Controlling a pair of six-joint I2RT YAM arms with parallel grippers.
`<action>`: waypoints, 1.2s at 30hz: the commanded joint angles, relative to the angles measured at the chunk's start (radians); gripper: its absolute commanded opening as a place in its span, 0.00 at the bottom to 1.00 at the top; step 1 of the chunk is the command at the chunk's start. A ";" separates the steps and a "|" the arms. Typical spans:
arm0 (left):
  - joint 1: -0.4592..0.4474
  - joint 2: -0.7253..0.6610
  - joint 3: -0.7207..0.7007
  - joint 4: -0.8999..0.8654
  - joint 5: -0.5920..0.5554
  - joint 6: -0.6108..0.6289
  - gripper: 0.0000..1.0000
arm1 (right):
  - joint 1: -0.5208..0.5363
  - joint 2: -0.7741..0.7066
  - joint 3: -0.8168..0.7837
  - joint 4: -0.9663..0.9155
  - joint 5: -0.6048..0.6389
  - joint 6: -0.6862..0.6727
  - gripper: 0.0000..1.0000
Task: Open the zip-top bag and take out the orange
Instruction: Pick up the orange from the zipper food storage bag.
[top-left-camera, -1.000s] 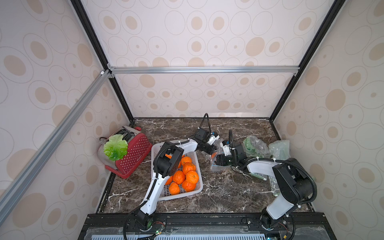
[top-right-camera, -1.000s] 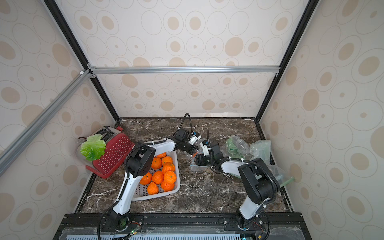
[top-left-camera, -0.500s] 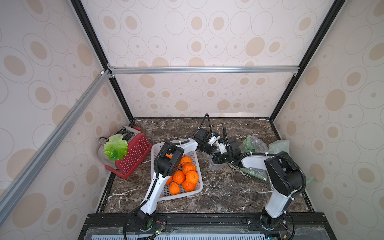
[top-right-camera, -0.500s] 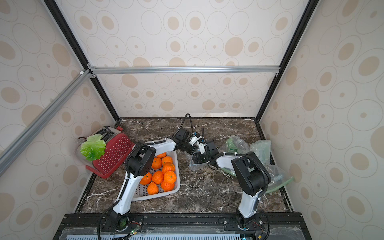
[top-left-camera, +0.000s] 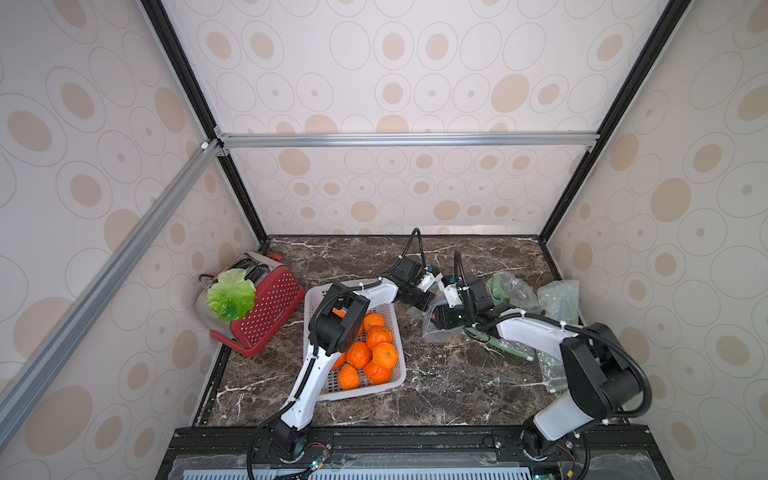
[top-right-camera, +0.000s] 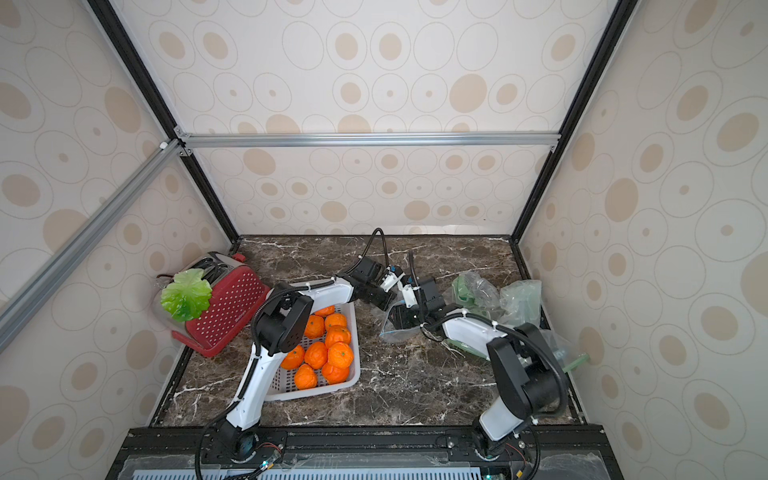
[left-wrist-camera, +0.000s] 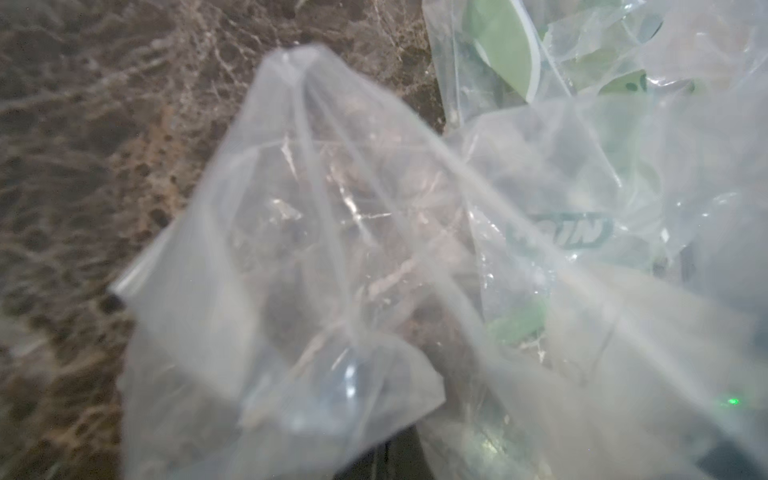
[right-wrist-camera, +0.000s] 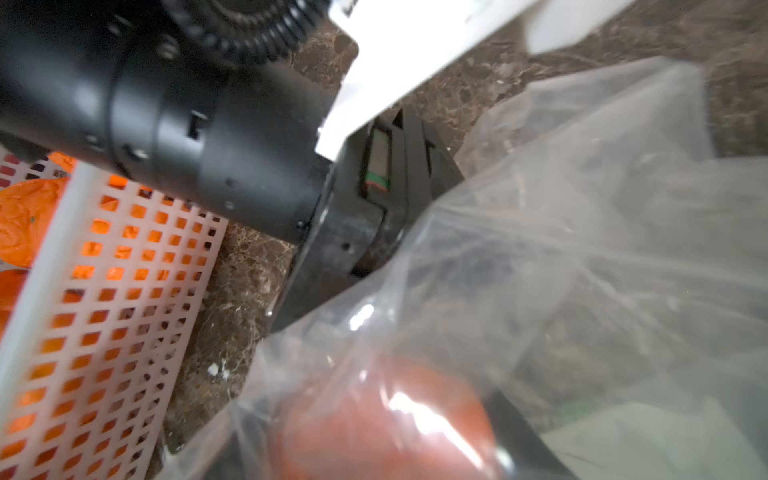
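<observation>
My left gripper should hold the film still (right-wrist-camera: 448, 240) while my right gripper pulls the orange away, because the bag's slack film covers the orange in my right gripper (right-wrist-camera: 396, 420).
A clear zip-top bag (top-left-camera: 436, 330) (top-right-camera: 392, 330) lies on the marble table right of the basket. My left gripper (top-left-camera: 428, 305) (top-right-camera: 384, 305) is shut on the bag's upper edge and holds it up; the left wrist view shows stretched plastic (left-wrist-camera: 311, 249), with the marble table at the left and bags with green contents at the upper right. In the right wrist view the left gripper (right-wrist-camera: 440, 166) pinches the film. My right gripper (top-left-camera: 442, 320) (top-right-camera: 401, 318) reaches into the bag's mouth. The orange (right-wrist-camera: 386, 419) fills the gap between its jaws, blurred behind plastic, and a dark finger (right-wrist-camera: 515, 424) presses its side.
A white mesh basket (top-left-camera: 399, 374) holding several oranges stands left of the bag. A red toaster (top-left-camera: 266, 307) with a lettuce leaf (top-left-camera: 230, 293) sits far left. Crumpled bags with green contents (top-left-camera: 515, 286) (top-left-camera: 559, 299) lie behind the right arm.
My right gripper has drawn back a little to the right and its jaws have narrowed around the orange. The left gripper has kept its pinch on the bag.
</observation>
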 joint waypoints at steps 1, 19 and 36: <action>-0.005 0.050 -0.009 -0.047 -0.110 0.001 0.00 | 0.013 -0.135 -0.031 -0.165 -0.034 -0.021 0.61; 0.004 0.055 -0.018 -0.048 -0.142 -0.001 0.00 | 0.012 -0.524 -0.069 -0.415 0.173 0.049 0.61; 0.005 0.058 -0.016 -0.044 -0.132 0.001 0.00 | 0.011 -0.470 -0.150 -0.414 0.252 0.149 0.78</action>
